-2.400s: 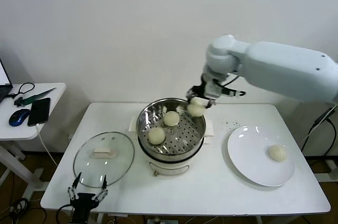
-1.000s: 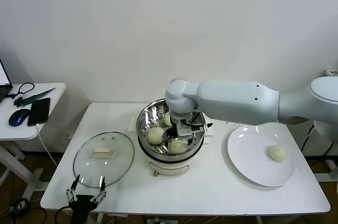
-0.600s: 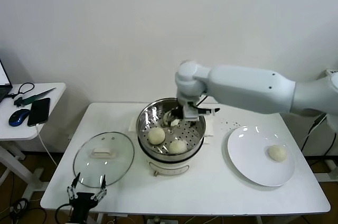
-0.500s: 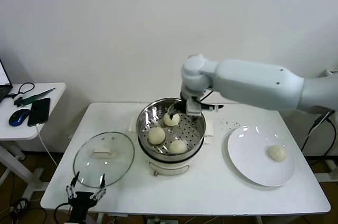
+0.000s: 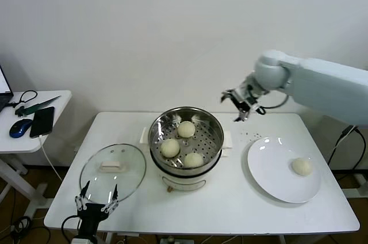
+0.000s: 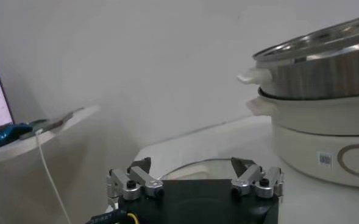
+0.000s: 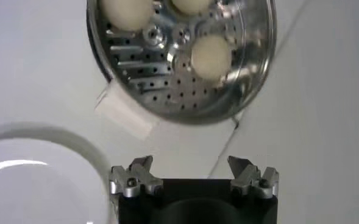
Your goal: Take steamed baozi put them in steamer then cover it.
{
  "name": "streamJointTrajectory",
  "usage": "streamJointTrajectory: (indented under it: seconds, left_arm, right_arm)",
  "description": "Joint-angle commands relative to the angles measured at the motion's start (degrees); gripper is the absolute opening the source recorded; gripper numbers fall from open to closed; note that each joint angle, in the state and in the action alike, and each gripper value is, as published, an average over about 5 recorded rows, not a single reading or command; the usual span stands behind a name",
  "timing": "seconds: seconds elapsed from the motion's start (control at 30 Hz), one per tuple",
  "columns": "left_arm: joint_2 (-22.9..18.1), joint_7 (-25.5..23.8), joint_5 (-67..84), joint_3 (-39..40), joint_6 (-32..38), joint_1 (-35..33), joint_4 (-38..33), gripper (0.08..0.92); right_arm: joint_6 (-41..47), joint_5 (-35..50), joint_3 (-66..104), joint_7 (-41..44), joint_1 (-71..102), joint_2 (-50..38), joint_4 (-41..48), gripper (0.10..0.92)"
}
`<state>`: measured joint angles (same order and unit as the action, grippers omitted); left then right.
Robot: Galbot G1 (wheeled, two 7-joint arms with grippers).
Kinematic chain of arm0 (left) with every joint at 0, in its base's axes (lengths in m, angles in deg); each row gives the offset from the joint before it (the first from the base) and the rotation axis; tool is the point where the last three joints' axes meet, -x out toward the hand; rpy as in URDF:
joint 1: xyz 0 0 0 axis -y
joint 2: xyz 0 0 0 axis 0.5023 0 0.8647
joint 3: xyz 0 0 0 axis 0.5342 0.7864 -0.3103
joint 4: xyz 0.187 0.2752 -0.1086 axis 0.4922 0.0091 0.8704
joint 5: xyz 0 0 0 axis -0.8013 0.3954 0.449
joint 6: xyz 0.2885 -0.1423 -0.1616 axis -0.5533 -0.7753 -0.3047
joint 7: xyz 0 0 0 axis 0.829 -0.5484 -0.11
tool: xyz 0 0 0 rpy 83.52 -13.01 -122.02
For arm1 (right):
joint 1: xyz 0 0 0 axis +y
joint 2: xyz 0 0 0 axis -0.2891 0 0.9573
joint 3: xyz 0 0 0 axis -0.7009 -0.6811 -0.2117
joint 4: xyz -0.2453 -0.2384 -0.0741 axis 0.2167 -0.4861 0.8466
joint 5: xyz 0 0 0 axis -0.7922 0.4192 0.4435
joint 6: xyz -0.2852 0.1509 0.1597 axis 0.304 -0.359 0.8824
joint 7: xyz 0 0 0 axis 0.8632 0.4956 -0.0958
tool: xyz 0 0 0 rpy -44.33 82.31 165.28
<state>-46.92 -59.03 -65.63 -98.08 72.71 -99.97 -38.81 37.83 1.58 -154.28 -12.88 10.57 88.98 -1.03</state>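
Observation:
The steamer's open patch [image 5: 206,140] is broader than a baozi. The baozi on the white plate [image 5: 302,167] will fit next to the others when I lower it.
The steel steamer [image 5: 154,135] stands mid-table on its cream base. Three baozi lie inside it: one at the back [image 5: 186,129], one on the left [image 5: 170,148], one at the front [image 5: 194,159]. A fourth baozi [image 5: 302,166] rests on the white plate [image 5: 270,175] at the right. My right gripper [image 5: 242,106] hangs open and empty in the air, behind and to the right of the steamer. Its wrist view looks down on the steamer [image 7: 167,85] and three baozi [image 7: 211,55], with the right gripper [image 7: 193,170] open. My left gripper [image 5: 96,199] is open at the table's front edge.
The round glass lid [image 5: 112,172] with a white handle lies flat left of the steamer, just beyond the left gripper [image 6: 194,176]. The steamer [image 6: 316,79] rises to that gripper's side. A side table [image 5: 34,120] at far left holds a phone, mouse and tools.
The right gripper let a baozi go inside the steamer, then rose out and swung to the right, empty. The steamer went from two baozi to three. The left arm moved slightly toward the lid.

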Motion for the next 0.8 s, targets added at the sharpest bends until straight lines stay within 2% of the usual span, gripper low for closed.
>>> streamJointTrajectory:
  seconds: [0.03,0.43,0.8]
  left_arm:
    - [0.1,0.0,-0.4,0.3,0.2,-0.4,-0.2,0.823]
    - [-0.6,0.1,-1.2,0.3,0.0,-0.8,-0.1,0.823]
    - [-1.0,0.2,-2.3,0.1,-0.3,-0.9,0.4,0.823]
  right_arm:
    - [2.0,-2.2,12.4,5.9,17.1,-16.5,3.6,0.823]
    - [-3.3,-13.7,33.6,9.7,42.9,-20.3,10.0,0.823]
    - [-7.8,-21.0,38.3,9.3,45.4,-14.4,19.8,0.823]
